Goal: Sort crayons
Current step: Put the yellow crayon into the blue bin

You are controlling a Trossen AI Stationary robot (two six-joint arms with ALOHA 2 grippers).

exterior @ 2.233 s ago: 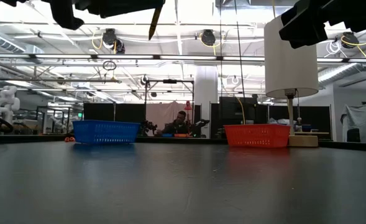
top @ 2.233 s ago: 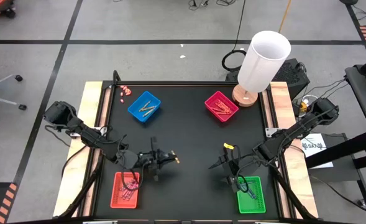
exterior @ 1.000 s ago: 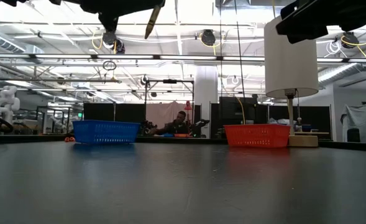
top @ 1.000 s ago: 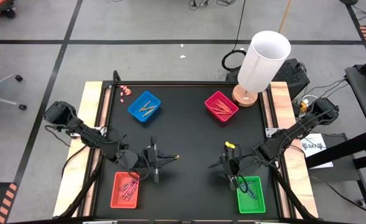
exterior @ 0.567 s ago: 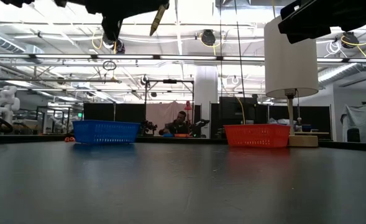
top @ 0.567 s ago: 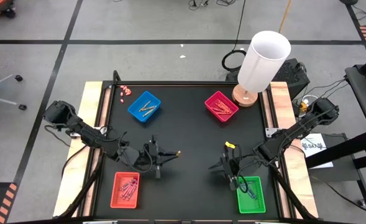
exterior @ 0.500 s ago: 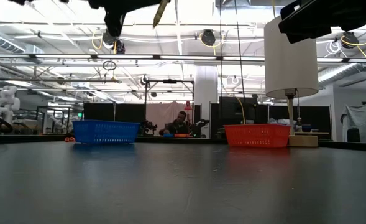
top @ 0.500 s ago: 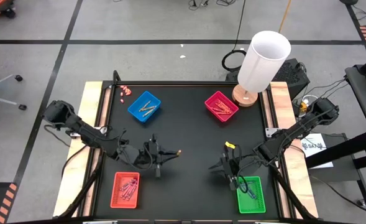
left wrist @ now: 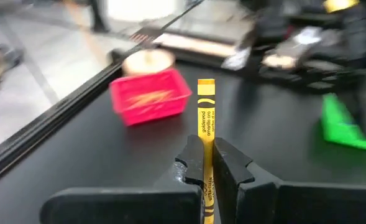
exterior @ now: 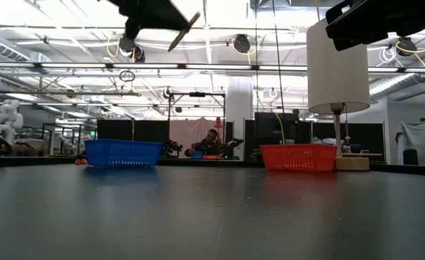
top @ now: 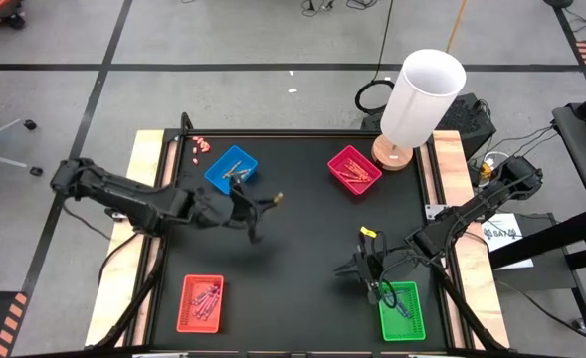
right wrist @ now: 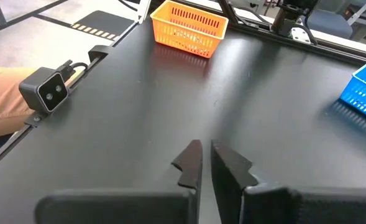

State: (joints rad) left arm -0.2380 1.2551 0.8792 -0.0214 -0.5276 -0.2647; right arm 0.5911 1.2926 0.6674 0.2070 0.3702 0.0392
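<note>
I now carry my left gripper's yellow crayon (top: 278, 199) until it hangs over the crayons in the blue tray (top: 234, 170), which it matches, and then let it go.
My left gripper (top: 260, 206) hangs over the table just near of the blue tray (top: 231, 170) and is shut on a yellow crayon (left wrist: 205, 115). In the high view the crayon's free end (top: 278, 198) points toward the table's right. Several crayons lie in the blue tray, the magenta tray (top: 353, 169), the red tray (top: 201, 302) and the green tray (top: 402, 310). My right gripper (top: 353, 268) is shut and holds nothing, hovering over the table just left of the green tray; its fingers (right wrist: 192, 158) show almost touching. My left gripper pinches the yellow crayon between its two fingers (left wrist: 226, 165), about midway along its paper-wrapped shaft (left wrist: 205, 142). The crayon lies along the fingers, its front half sticking out past their tips. It is lifted clear of the table and slants in the low view (exterior: 184, 32).
A white lamp (top: 422, 99) on a wooden base stands at the far right corner beside the magenta tray. A cluster of tiny pink bits (top: 201, 144) lies at the far left corner. The black table's middle (top: 302, 229) is bare.
My left gripper has carried the yellow crayon from beside the red tray toward the table's far edge, up to the blue tray. It has turned on the way: in the low view the crayon went from nearly upright to clearly slanted.
</note>
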